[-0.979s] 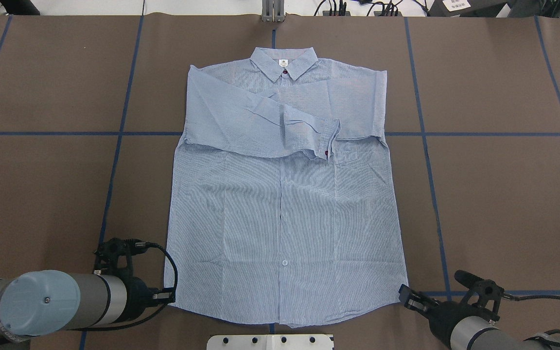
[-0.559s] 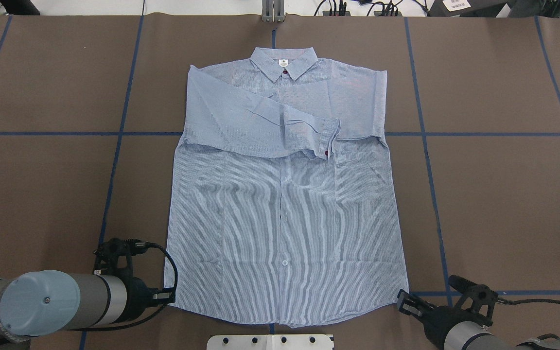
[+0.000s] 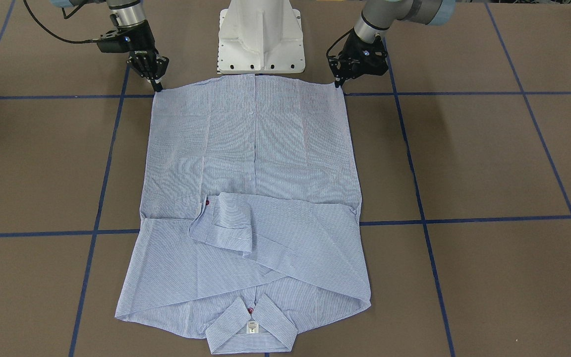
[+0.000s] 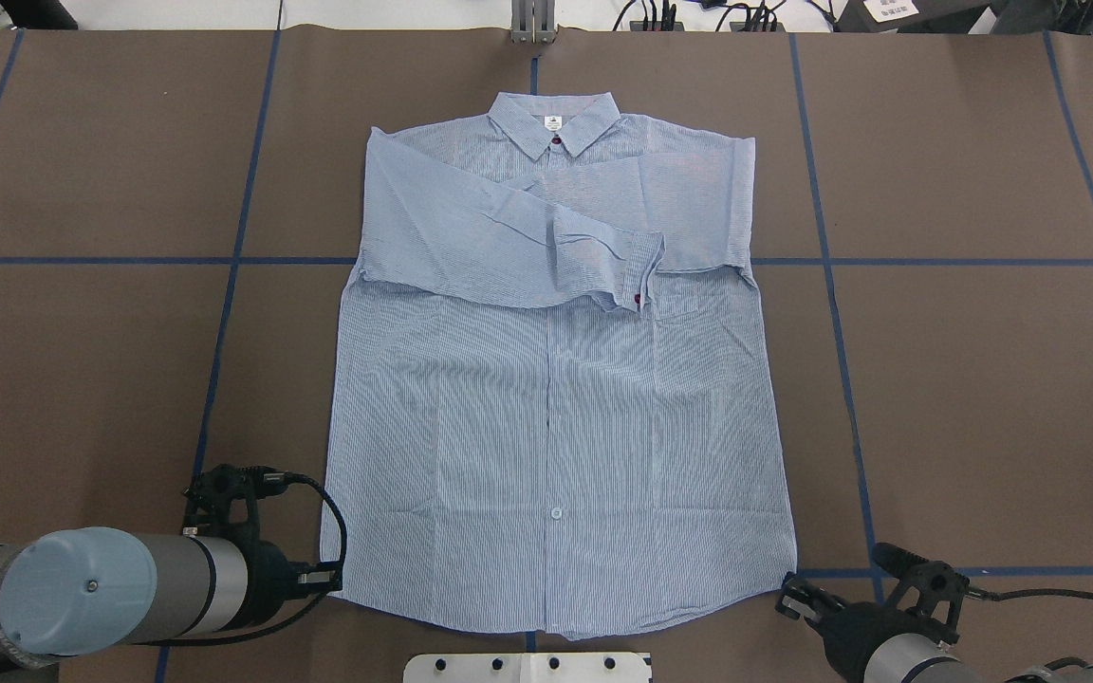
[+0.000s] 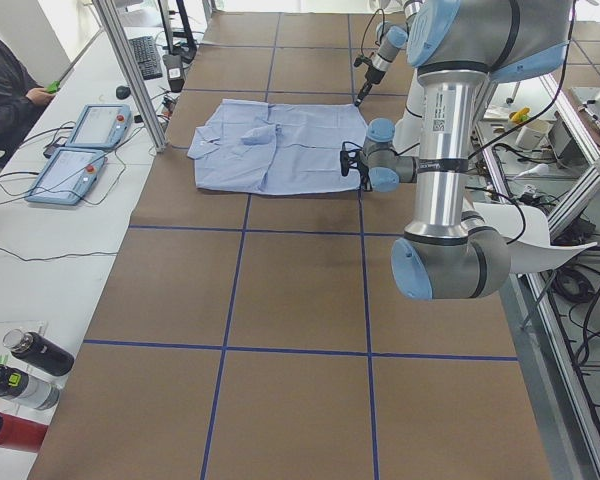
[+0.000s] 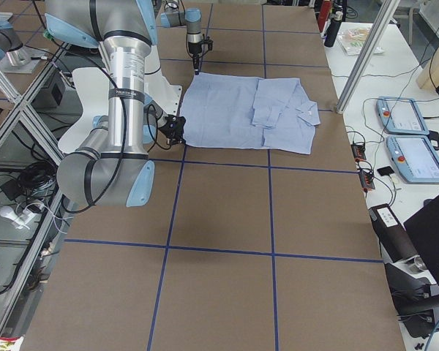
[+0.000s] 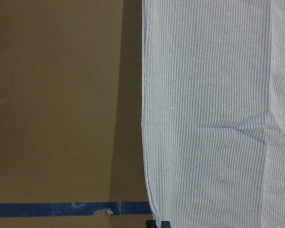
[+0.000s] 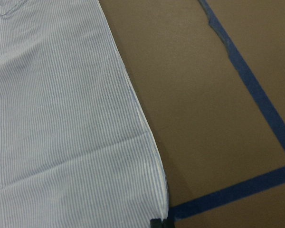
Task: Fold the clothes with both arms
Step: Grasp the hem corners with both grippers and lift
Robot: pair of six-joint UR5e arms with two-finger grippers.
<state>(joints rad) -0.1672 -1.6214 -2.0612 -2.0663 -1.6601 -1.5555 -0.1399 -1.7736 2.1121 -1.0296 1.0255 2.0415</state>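
The shirt's collar is far from my hem-corner grippers; next I pull the shirt closer, then bring the hem over the sleeves first.
The clothes are one light blue striped shirt [image 4: 556, 398] lying flat and face up, collar [image 4: 554, 121] at the far side, both sleeves folded across the chest. My left gripper [image 4: 330, 575] rests at the near left hem corner, its tips together at the cloth's edge [image 7: 149, 190]. My right gripper [image 4: 787, 596] sits at the near right hem corner [image 8: 162, 209], the cloth's edge between its tips. From the front, the left gripper [image 3: 337, 85] and right gripper [image 3: 158, 88] both narrow to a point at the hem corners. My left gripper has cloth pinched.
The white pedestal base [image 3: 260, 44] stands just behind the hem between the arms. Blue tape lines [image 4: 224, 313] grid the brown table. A side bench with control tablets [image 5: 80, 150], bottles [image 5: 30, 360] and a seated person [image 5: 0, 90] lies beyond the far edge.
My right gripper has drawn back a little toward the robot, beside the right hem corner. The left arm and the shirt have not moved.
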